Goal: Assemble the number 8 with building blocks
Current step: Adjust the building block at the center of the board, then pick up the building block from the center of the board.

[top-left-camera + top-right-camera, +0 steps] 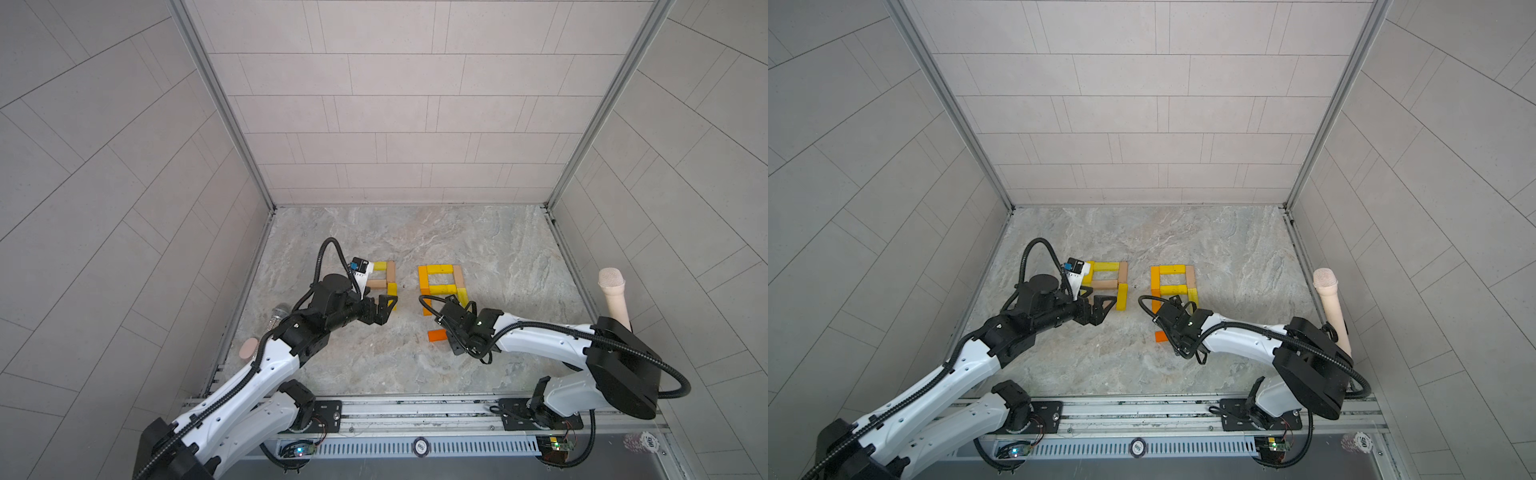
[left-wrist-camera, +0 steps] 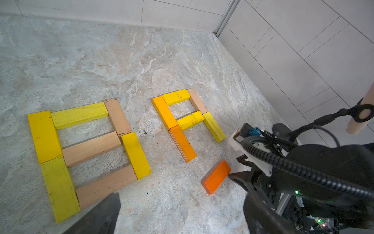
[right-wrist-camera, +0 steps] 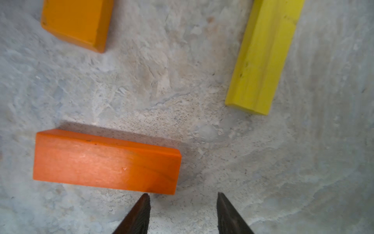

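Note:
I should back my right gripper off, since the orange block (image 3: 107, 163) lies crosswise to its fingers, and have my left gripper take the block by its long sides (image 1: 436, 336).
A blocky 8 of seven yellow and tan building blocks (image 2: 91, 149) lies at the left, partly hidden by my left wrist in both top views. To its right lies a second figure (image 1: 440, 286) of six yellow, tan and orange blocks; bare floor separates the near ends of its lower uprights. A loose orange block (image 1: 436, 335) lies flat just in front of it. My right gripper (image 3: 183, 195) is open and empty, one fingertip (image 3: 146, 197) almost at the orange block's (image 3: 105, 162) corner. My left gripper (image 1: 380, 309) hovers wide open and empty near the left figure's near edge.
A beige microphone (image 1: 615, 299) leans on the right wall behind my right arm. A glittery silver microphone (image 1: 279, 316) lies by the left wall, half hidden by my left arm. Tiled walls close in three sides. The arms' mounting rail (image 1: 415, 409) runs along the front.

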Motion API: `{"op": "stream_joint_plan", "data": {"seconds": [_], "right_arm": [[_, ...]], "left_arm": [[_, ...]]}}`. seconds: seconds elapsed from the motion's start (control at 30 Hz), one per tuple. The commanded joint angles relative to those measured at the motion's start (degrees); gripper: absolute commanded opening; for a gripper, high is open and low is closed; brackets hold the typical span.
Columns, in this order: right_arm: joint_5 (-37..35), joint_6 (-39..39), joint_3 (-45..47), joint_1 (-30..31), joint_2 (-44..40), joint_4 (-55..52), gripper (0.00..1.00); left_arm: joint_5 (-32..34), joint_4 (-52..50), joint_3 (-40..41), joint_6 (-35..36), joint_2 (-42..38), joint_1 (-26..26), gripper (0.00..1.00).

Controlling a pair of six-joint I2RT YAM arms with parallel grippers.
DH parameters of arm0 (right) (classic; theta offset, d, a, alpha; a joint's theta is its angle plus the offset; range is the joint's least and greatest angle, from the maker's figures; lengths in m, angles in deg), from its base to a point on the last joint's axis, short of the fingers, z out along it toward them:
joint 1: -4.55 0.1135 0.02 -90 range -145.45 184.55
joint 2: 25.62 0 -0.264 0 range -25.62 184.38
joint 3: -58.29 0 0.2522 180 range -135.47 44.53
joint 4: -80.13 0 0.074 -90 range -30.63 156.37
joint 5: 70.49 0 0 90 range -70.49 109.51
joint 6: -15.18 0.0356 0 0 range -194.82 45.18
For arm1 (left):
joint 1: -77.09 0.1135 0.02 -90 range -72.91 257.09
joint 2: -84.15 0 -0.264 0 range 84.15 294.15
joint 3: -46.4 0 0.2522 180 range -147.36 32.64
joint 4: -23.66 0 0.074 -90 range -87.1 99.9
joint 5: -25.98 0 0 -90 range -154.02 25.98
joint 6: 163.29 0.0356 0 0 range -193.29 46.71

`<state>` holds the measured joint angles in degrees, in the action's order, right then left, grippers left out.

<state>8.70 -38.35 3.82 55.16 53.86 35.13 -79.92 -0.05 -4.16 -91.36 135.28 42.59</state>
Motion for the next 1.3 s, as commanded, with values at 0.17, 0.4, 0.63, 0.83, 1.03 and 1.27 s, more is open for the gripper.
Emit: {"op": "stream_joint_plan", "data": {"seconds": [0.17, 0.4, 0.63, 0.83, 1.03, 1.27], "right_arm": [[0.96, -1.89, 0.82, -0.07, -13.9, -1.86, 0.56], [1.32, -5.9, -1.39, -0.75, -26.06, -8.3, 0.69], [2.72, -9.82, -2.9, -0.73, -39.06, -14.5, 0.92], [4.3, -9.65, -9.02, -0.73, -46.34, -22.87, 0.99], [5.81, -11.3, -12.43, -0.78, -48.47, -27.66, 0.99], [4.54, -12.71, -14.17, -0.76, -49.57, -31.17, 0.99]], "left_arm": [[-4.56, 0.0, -5.79, 11.14, 7.12, -4.53, 1.0], [-1.67, -7.95, -13.47, 22.19, 17.78, -11.88, 0.98], [-0.04, -8.61, -17.15, 24.99, 25.14, -15.05, 0.96], [0.8, -11.91, -21.01, 26.45, 30.7, -17.03, 0.9], [1.51, -18.82, -28.08, 27.23, 37.96, -18.88, 0.81], [3.39, -24.16, -34.76, 28.25, 44.9, -20.99, 0.73]]}}
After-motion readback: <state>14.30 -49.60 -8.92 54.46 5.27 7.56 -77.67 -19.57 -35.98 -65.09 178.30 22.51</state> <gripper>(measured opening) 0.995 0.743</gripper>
